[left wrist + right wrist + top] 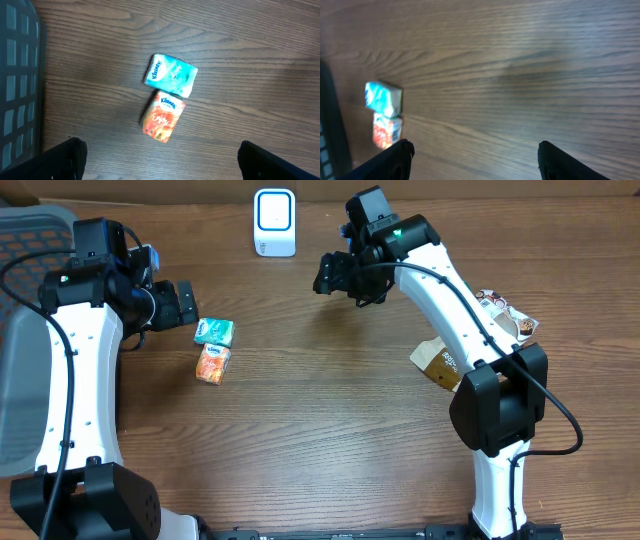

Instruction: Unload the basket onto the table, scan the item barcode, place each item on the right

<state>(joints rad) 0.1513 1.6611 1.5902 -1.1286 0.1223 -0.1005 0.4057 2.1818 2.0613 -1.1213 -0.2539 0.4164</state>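
Note:
The teal pack and the orange pack (214, 348) lie together close to the basket, a long way from the robot's right gripper, so next the left gripper pushes each one toward the middle (280, 330) first.
Two small Kleenex tissue packs lie side by side on the wooden table: a teal pack (214, 332) (171, 75) (382, 97) and an orange pack (212, 364) (163, 116) (386, 131) just in front of it. A white barcode scanner (274, 222) stands at the back centre. My left gripper (185, 305) (160, 162) hovers just left of the packs, open wide and empty. Over bare table to the right of the scanner, my right gripper (335, 275) (475, 160) hangs open with nothing between its fingers.
A grey mesh basket (20, 330) (17, 85) fills the left edge. A brown packet (440, 365) and a printed snack package (505, 315) lie at the right, under and beside the right arm's forearm.

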